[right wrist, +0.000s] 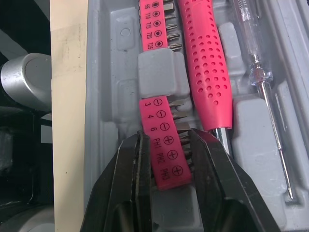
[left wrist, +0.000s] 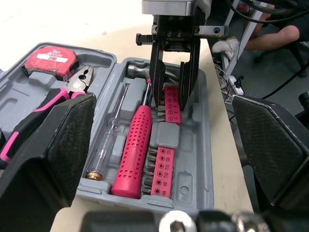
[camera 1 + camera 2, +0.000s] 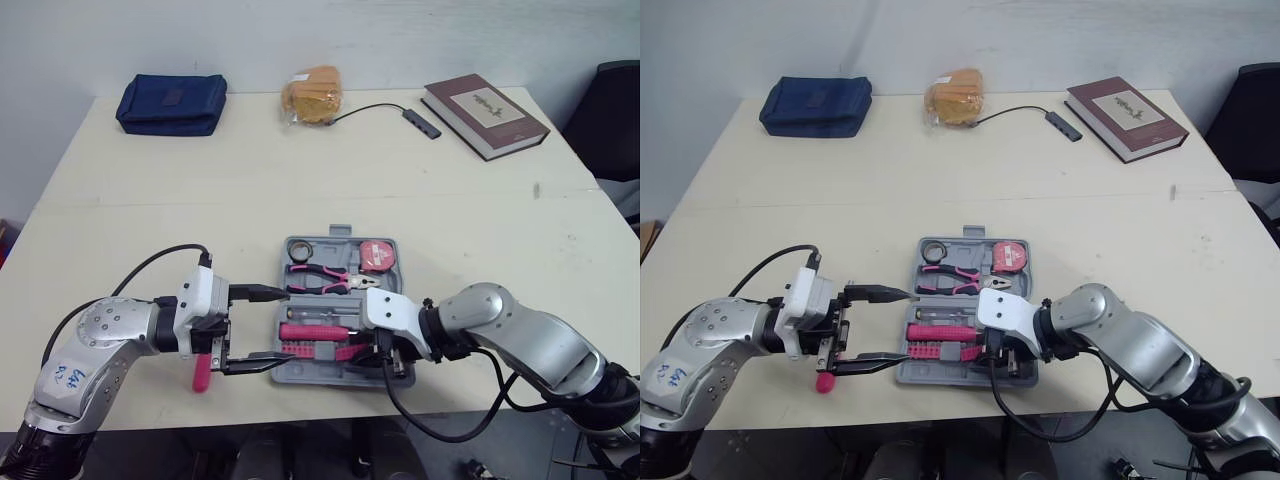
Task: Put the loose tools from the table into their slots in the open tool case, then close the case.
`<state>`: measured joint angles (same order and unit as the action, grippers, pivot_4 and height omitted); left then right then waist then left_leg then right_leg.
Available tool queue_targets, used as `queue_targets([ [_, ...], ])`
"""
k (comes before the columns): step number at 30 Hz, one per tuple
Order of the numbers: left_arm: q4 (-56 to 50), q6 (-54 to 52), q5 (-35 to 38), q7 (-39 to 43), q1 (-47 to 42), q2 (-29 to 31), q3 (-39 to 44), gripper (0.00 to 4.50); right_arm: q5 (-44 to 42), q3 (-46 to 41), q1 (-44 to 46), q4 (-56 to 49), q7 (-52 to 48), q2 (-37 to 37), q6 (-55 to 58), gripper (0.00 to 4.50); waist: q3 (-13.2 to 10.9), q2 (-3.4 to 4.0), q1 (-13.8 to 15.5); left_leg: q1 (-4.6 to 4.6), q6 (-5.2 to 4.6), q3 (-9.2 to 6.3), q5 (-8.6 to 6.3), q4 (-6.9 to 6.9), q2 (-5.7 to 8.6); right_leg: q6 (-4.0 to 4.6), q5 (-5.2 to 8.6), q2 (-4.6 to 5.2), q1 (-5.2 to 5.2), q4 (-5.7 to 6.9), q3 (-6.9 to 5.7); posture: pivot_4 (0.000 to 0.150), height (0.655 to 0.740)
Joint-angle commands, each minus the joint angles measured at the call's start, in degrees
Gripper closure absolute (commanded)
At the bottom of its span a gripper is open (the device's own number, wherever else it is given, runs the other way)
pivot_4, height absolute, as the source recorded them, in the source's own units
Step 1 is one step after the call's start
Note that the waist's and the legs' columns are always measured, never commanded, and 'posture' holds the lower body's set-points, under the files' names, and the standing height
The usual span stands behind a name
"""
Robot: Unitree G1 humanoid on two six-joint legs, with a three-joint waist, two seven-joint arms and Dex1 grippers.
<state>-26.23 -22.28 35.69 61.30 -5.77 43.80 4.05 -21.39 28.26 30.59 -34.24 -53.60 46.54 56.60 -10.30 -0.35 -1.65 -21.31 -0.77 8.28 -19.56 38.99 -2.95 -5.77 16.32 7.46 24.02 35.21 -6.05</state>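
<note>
The pink screwdriver [image 3: 202, 372] will come to rest flat in the case's long trough [image 2: 190, 162] when I lower it, since that trough beside the pink bit strip is empty.
The open grey tool case [image 3: 300, 374] lies near the table's front edge. It holds pink pliers [image 3: 318, 281], a red tape measure [image 3: 378, 255], a pink-handled hammer [image 2: 133, 152] and a clear tester screwdriver [image 2: 107, 145]. My right gripper [image 3: 385, 355] reaches down into the case's near right part. It is shut on a pink bit strip [image 1: 164, 154] that lies in its slot, one finger on each long side. My left gripper [image 3: 282, 326] stands open at the case's left edge, holding nothing. A loose pink-handled tool [image 3: 202, 375] lies on the table under my left wrist.
Along the far edge of the table lie a blue pouch [image 3: 172, 103], a wrapped snack [image 3: 312, 95], a cabled USB hub [image 3: 420, 122] and a brown book [image 3: 485, 115]. A dark chair [image 3: 615, 110] stands off the table's right side.
</note>
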Motion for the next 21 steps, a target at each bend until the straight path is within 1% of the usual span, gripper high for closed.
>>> queue_targets([
  [1,-0.89,0.96,0.42,0.27,1.06,-0.17,1.00,0.00,2.08,2.40,-0.67,-0.58,1.88,-0.72,0.46,3.72,0.01,-0.02,-0.11,0.01,0.01,0.00,0.00,0.00,-0.01,0.01,0.00,-0.01,0.00,0.01,0.00,0.150,0.7400],
  [5,-0.93,1.26,0.39,0.23,1.42,-0.24,1.09,0.00,1.78,2.29,-0.96,-0.34,2.49,-1.73,0.90,3.72,0.03,-0.06,-0.13,0.06,0.08,0.02,0.00,0.00,-0.10,0.08,0.04,-0.04,0.00,0.09,0.01,0.150,0.7400],
  [8,-0.94,1.49,0.34,0.14,1.63,-0.35,1.10,0.00,-0.69,0.10,-2.01,-0.11,2.46,-3.95,1.04,3.72,0.04,-0.07,-0.12,0.08,0.13,0.02,0.01,0.00,-0.14,0.13,0.07,-0.04,0.00,0.15,0.00,0.150,0.7400],
  [10,-0.91,1.59,0.32,0.16,1.77,-0.37,1.08,0.00,-1.74,-1.53,-2.60,-0.15,2.69,-5.50,0.44,2.70,0.04,-0.07,-0.10,0.09,0.16,0.02,-0.01,0.00,-0.18,0.16,0.09,-0.05,0.00,0.18,-0.01,0.150,0.7400],
  [11,-1.01,0.95,0.60,0.15,1.85,-0.11,1.03,0.00,-1.51,-2.83,-2.99,-0.17,3.30,-6.31,-1.24,2.43,0.04,-0.07,-0.07,0.08,0.17,0.01,-0.01,0.00,-0.18,0.17,0.10,-0.06,0.01,0.19,-0.01,0.150,0.7400],
  [12,-1.06,0.70,0.68,0.14,1.87,0.02,1.00,0.00,-1.67,-3.81,-3.20,-0.37,2.67,-6.27,-2.70,2.06,0.04,-0.07,-0.01,0.07,0.17,0.02,-0.01,0.00,-0.18,0.19,0.11,-0.08,0.03,0.21,-0.02,0.150,0.7400],
  [13,-1.15,0.28,0.90,-0.03,1.87,0.09,1.05,0.00,-2.22,-4.97,-3.64,-0.73,1.29,-5.73,-4.47,1.53,0.04,-0.07,0.03,0.02,0.17,0.02,-0.01,0.00,-0.16,0.19,0.11,-0.10,0.10,0.23,-0.01,0.150,0.7400],
  [15,-1.52,-0.56,1.27,-0.45,1.66,0.18,1.12,0.00,-5.46,-7.78,-4.76,-2.02,-4.69,-2.43,-7.36,1.53,0.03,-0.07,0.11,-0.06,0.15,0.04,-0.01,0.01,-0.09,0.19,0.10,-0.06,0.20,0.27,0.00,0.150,0.7400],
  [17,-1.61,-0.93,1.30,-0.37,1.43,0.35,1.17,0.00,-8.42,-11.24,-6.04,-2.57,-8.48,0.09,-9.25,1.53,0.01,-0.09,0.27,-0.11,0.05,0.06,-0.01,0.02,0.03,0.14,0.08,0.01,0.23,0.27,0.02,0.150,0.7400],
  [19,-1.52,-0.73,0.85,-0.52,0.84,0.38,1.31,0.00,-10.69,-15.19,-7.75,-2.00,-10.30,1.07,-11.70,1.53,0.00,-0.12,0.33,-0.13,-0.04,0.05,-0.05,0.06,0.07,0.09,0.05,0.05,0.22,0.23,0.02,0.150,0.7400],
  [21,-1.30,-0.73,0.67,-0.95,0.18,0.22,1.43,0.00,-10.88,-17.76,-9.59,-0.59,-10.73,0.20,-15.86,1.53,0.00,-0.15,0.31,-0.13,-0.06,0.05,-0.07,0.06,0.07,0.06,0.04,0.06,0.20,0.22,0.02,0.150,0.7400],
])
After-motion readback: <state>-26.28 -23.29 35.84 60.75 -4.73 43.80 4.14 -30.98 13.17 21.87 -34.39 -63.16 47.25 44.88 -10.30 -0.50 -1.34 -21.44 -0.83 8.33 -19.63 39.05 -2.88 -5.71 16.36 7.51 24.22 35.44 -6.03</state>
